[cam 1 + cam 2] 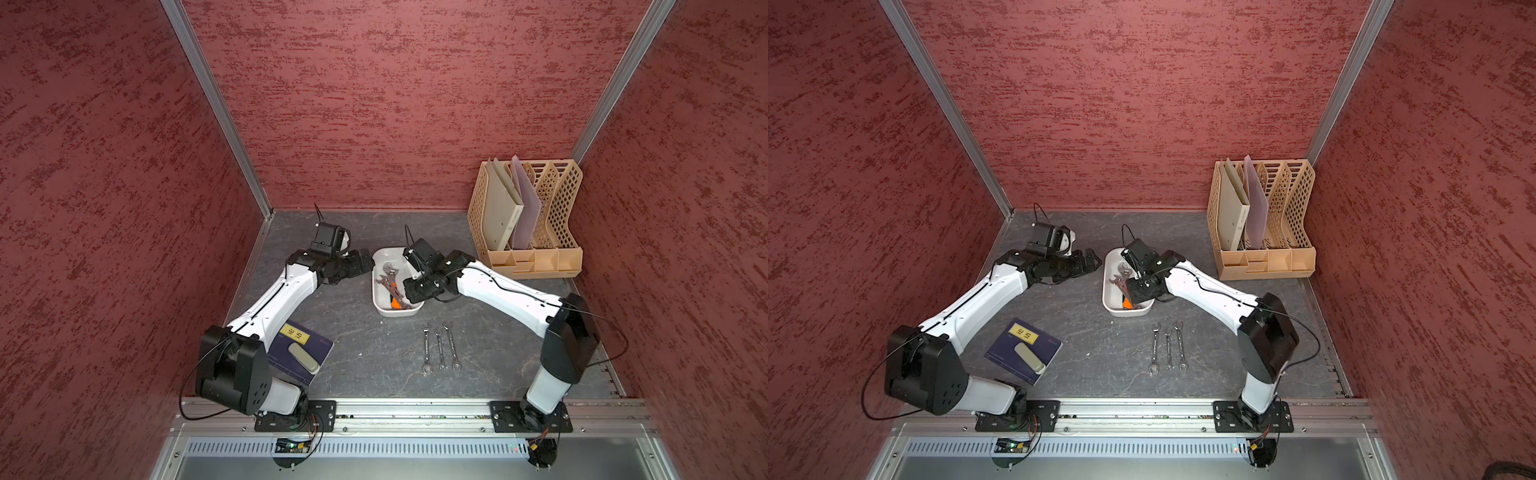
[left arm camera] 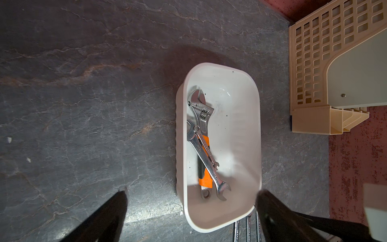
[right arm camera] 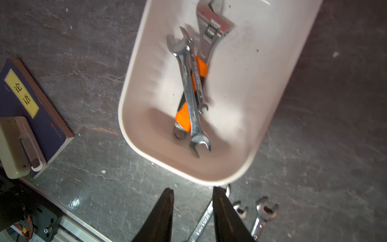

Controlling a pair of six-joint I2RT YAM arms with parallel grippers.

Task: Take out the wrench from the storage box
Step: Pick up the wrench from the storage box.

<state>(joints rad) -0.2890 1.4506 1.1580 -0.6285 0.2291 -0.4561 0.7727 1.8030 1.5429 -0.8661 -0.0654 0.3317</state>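
The thinner wrench's ring end lies on top of the large open-end wrench. I should keep moving my right gripper toward that end and close it near there.
The storage box, a shallow white tub, sits mid-table. Inside lie an adjustable wrench with an orange handle and, across it, a large open-end wrench and a thinner wrench. My right gripper hovers above the box's near end. Its fingers stand a little apart with nothing between them. My left gripper is wide open and empty, and sits just outside the box's far left corner in both top views.
Three open-end wrenches lie side by side on the table just in front of the box. A beige lattice file rack stands at the back right. A blue book with a beige case on it lies front left. Red walls enclose the table.
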